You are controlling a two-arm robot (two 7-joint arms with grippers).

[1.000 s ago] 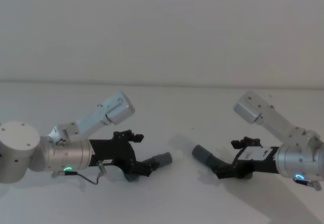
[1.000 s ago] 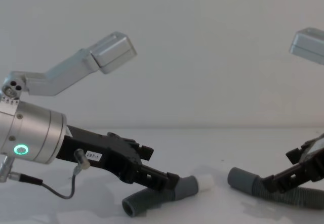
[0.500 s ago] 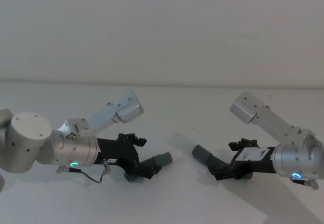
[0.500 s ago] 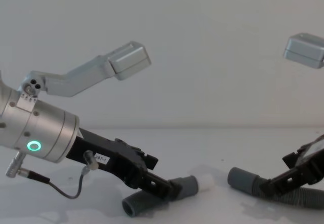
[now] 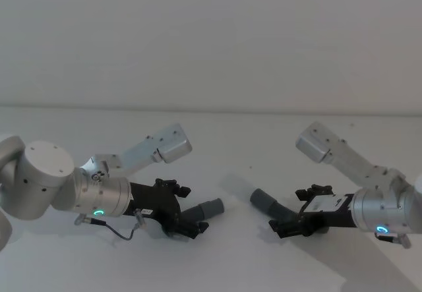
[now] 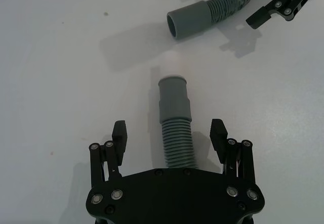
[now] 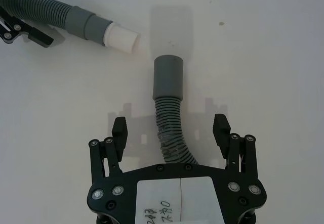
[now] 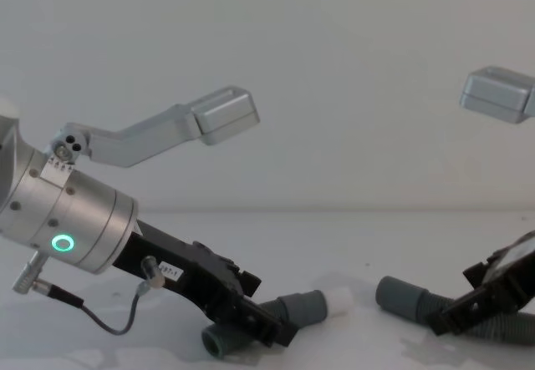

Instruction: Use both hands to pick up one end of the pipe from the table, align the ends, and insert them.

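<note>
Only a short corrugated part point(image 8: 433, 306) of the longer hose extends beyond my right gripper's fingers. The hose should hold its cuff point(image 8: 401, 298) straight out when I lift it.
The pipe lies in two pieces on the white table point(image 5: 224, 140). In the left wrist view my left gripper point(image 6: 169, 131) is open and straddles the short hose point(image 6: 177, 143) at its corrugated part. That hose's cuff point(image 6: 173, 98) and white tip point(image 6: 169, 64) point towards the longer hose's cuff point(image 6: 188, 20). My right gripper point(image 7: 170, 126) is also open, its fingers either side of the longer hose point(image 7: 169, 128), behind the cuff point(image 7: 168, 77). From the head, the left gripper point(image 5: 191, 227) and right gripper point(image 5: 285, 227) sit low over the corrugated parts, behind the two facing cuffs point(image 5: 210, 207) point(image 5: 264, 202), a gap apart.
The table around the hoses is bare white. The chest view has the short hose's white tip point(image 8: 338, 301) a short way from the longer hose's cuff point(image 8: 397, 296), with both upper arm links point(image 8: 221, 113) point(image 8: 497, 94) raised above the table.
Both grippers have dropped lower and closer around their hoses, and the left arm has shifted right. The hoses have not moved.
</note>
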